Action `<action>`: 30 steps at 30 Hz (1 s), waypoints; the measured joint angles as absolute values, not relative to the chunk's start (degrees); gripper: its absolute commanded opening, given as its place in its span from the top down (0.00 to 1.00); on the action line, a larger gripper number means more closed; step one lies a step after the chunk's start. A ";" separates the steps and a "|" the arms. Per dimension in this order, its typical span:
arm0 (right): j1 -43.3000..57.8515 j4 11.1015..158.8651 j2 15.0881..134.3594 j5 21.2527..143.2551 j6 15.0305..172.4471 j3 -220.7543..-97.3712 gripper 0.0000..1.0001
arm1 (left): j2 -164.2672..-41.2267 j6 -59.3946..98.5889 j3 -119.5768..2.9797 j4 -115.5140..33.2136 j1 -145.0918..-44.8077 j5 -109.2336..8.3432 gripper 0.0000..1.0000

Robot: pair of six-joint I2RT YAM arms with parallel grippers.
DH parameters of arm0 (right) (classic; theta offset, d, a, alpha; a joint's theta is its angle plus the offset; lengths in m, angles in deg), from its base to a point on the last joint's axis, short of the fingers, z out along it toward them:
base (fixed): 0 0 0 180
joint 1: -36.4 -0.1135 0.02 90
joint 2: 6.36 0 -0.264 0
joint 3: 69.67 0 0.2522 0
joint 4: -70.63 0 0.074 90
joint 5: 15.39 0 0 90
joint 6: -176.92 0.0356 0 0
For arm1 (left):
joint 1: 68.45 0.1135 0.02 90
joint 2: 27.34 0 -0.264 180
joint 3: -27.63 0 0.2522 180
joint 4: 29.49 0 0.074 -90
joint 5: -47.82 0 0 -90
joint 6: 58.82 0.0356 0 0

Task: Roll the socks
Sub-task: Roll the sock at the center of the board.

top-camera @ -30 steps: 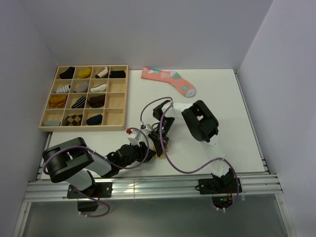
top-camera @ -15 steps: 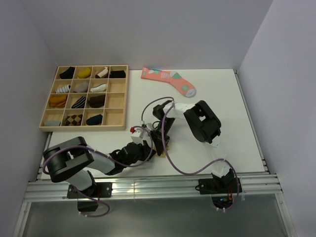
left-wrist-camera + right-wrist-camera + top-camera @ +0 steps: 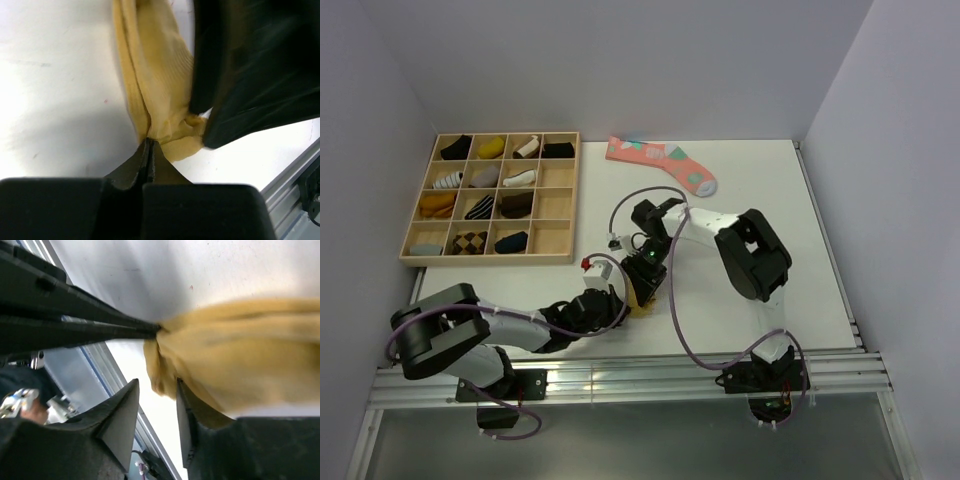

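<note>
I should swing my right gripper around to the bar side [image 3: 638, 338] and pinch the fold before rolling, because it meets the sock's folded near end [image 3: 162, 365] from over the sock's body.
A mustard-tan sock [image 3: 156, 75] lies bunched on the white table near the front edge, mostly hidden under both grippers in the top view [image 3: 642, 300]. My left gripper [image 3: 149, 143] is shut, its tips pinching a fold at the sock's near end. From the right wrist view those left fingers [image 3: 75, 320] come in from the left to the fold. My right gripper [image 3: 156, 390] is open above the sock [image 3: 240, 350], one finger [image 3: 187, 405] resting against the cloth. In the top view the left gripper [image 3: 623, 300] and right gripper [image 3: 645, 283] meet tip to tip.
A wooden compartment tray [image 3: 555, 243] with several rolled socks stands at the back left. A long pink sock [image 3: 665, 165] lies at the back centre. Purple cables [image 3: 672, 325] loop over the table. The metal rail [image 3: 620, 378] runs just beyond the sock's near end.
My left gripper has closed onto the mustard sock's end. My right gripper has opened and let go of the cloth, and its arm has shifted a little right.
</note>
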State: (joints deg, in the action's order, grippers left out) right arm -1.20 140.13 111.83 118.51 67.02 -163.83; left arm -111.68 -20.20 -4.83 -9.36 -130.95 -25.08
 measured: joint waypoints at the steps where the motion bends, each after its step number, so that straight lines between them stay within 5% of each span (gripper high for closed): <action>1: -1.20 139.63 110.54 117.84 67.50 -163.37 0.55 | -110.78 -20.68 -4.83 -10.70 -130.95 -25.08 1.00; 22: 1.33 117.03 76.64 102.60 67.18 -141.56 0.60 | -100.79 -29.99 -8.35 -33.23 -120.66 -40.01 1.00; 30: -11.93 105.58 66.44 94.67 59.92 -129.78 0.59 | -102.19 -33.12 -8.26 -34.04 -116.04 -51.03 1.00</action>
State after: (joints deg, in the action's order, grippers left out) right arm -11.93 105.58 66.44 94.67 59.92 -129.78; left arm -102.19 -33.12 -8.26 -34.04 -116.04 -51.03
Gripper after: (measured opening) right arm 0.403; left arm 0.012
